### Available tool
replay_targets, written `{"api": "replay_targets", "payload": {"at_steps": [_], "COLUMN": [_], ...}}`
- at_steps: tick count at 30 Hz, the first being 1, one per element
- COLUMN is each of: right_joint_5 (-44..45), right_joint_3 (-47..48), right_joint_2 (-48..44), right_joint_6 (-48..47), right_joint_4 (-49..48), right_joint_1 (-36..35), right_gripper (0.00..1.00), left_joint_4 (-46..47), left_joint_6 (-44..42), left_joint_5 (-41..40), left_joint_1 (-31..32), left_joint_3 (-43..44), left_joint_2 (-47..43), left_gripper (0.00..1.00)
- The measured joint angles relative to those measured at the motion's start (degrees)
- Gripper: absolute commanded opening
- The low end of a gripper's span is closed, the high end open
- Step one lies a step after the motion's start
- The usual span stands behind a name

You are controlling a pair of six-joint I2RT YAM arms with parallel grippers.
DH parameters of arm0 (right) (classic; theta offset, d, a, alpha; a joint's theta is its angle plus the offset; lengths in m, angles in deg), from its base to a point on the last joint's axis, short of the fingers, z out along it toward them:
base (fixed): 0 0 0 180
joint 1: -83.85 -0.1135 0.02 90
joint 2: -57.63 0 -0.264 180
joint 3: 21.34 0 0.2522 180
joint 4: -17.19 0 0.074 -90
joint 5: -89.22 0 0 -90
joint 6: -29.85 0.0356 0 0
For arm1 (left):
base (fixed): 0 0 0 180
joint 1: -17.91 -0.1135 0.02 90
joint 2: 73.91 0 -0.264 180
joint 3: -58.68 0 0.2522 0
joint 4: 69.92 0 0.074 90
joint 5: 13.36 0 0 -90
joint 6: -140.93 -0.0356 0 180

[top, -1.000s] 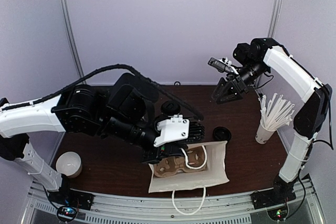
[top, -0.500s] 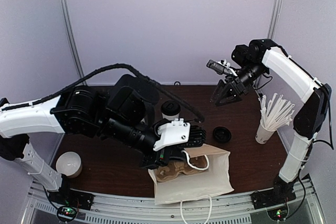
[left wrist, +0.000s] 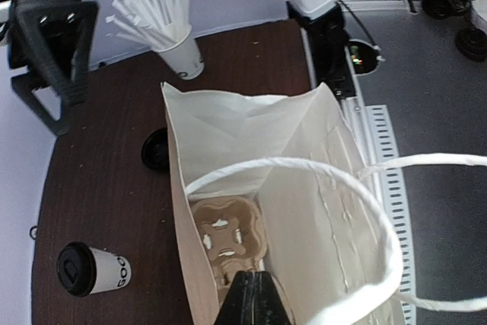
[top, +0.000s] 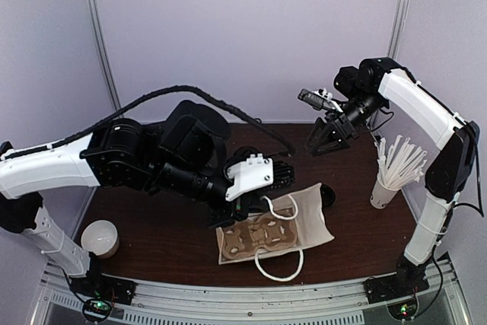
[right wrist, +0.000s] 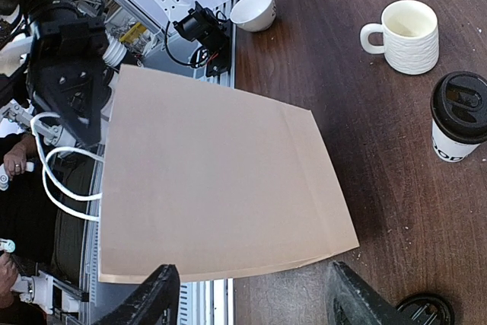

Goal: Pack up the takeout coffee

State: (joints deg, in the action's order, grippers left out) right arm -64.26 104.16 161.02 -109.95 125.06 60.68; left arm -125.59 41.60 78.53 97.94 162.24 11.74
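Observation:
The robot's left gripper is holding the paper bag's rim [top: 304, 191], and the table [top: 176, 232] beside the white bowl is free. The robot should keep moving the bag there until it stands.
The takeout coffee [left wrist: 95, 272], a white paper cup with dark letters and a black lid, stands on the brown table beyond the paper bag [left wrist: 304, 157]; it also shows in the right wrist view [right wrist: 459, 116]. In the top view my left arm hides it. My left gripper [top: 242, 205] is shut on the bag's rim at its open mouth [left wrist: 255, 298]. A cardboard cup carrier [left wrist: 228, 226] lies inside the bag [top: 308, 215]. My right gripper [top: 329, 139] hangs open and empty above the table's far side, looking down on the bag [right wrist: 213, 180].
A white cup of straws [top: 386, 188] stands at the right. A loose black lid [top: 329, 197] lies beside the bag. A cream mug [right wrist: 409, 36] stands near the coffee. A white bowl [top: 100, 238] sits at the near left corner.
My left gripper, shut at the bag's mouth, shifted the bag slightly, and its mouth faces up and toward the front. The right arm barely moved.

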Motion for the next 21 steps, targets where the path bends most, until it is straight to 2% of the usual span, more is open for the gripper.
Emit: {"api": "replay_targets", "payload": {"at_steps": [6, 9, 16, 21], "right_joint_5": [0.1, 1.4, 11.2, 18.3], "right_joint_3": [0.0, 0.0, 1.6, 7.1], "right_joint_2": [0.0, 0.0, 0.9, 5.1], "right_joint_6": [0.3, 3.5, 14.1, 19.7], "right_joint_4": [0.0, -0.1, -6.7, -13.4], "right_joint_1": [0.0, 0.0, -1.1, -2.7], "right_gripper": [0.68, 0.69, 0.75, 0.76], "left_joint_4": [0.3, 0.2, -4.9, -10.4], "left_joint_6": [-0.4, -0.7, -0.8, 1.7], "left_joint_5": [-3.7, -4.9, -5.0, -2.9], "left_joint_1": [-7.1, -9.3, -13.3, -21.1], "left_joint_3": [1.8, 3.0, 3.3, 2.6], "left_joint_2": [2.6, 4.3, 3.6, -2.2], "left_gripper": [0.0, 0.0, 0.0, 0.0]}}
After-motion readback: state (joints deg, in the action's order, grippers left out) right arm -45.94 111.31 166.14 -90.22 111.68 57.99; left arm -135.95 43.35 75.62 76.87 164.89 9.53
